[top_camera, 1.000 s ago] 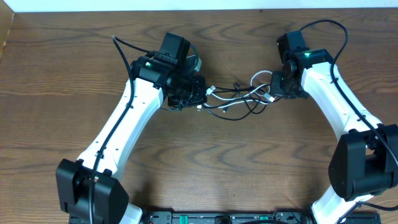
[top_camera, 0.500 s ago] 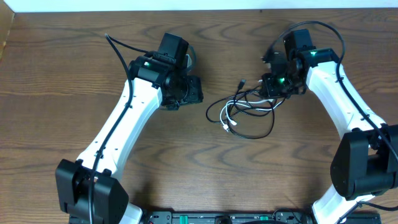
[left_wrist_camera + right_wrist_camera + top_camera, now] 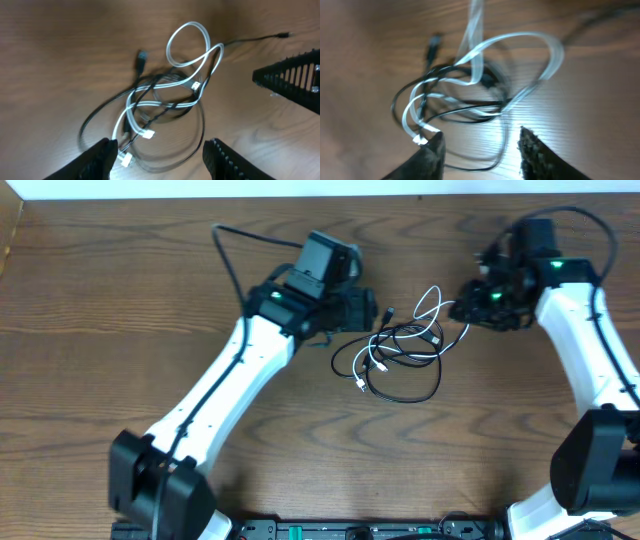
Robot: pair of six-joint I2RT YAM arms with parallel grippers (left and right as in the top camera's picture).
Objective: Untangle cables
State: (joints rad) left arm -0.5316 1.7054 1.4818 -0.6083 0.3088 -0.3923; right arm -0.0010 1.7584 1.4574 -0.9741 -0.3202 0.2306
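Note:
The white cord runs in and out of the black loops (image 3: 408, 357) beyond my right gripper, so next my left gripper grabs the black cord (image 3: 386, 321) close to its plug and raises it first.
The cables (image 3: 400, 352) lie in a loose tangle of black and white cords on the wooden table, between my two arms. A white loop (image 3: 430, 305) sticks out toward the right arm, and a black loop (image 3: 410, 388) bulges toward the front. My left gripper (image 3: 372, 311) is open just left of the tangle. In the left wrist view the cables (image 3: 165, 97) lie ahead of the gripper (image 3: 160, 152), with nothing between its fingers. My right gripper (image 3: 467, 308) is open just right of the white loop. The cables (image 3: 470, 85) show blurred beyond the empty right gripper (image 3: 480, 145).
The wooden table (image 3: 100, 300) stretches out on all sides. Thick black arm wires arch over the left arm (image 3: 235, 250) and the right arm (image 3: 590, 225). My right gripper (image 3: 292, 80) shows at the right edge of the left wrist view.
Both grippers have opened and let go of the cables, which sagged into a looser pile. The left gripper moved right toward the pile; the right arm pulled back to the right.

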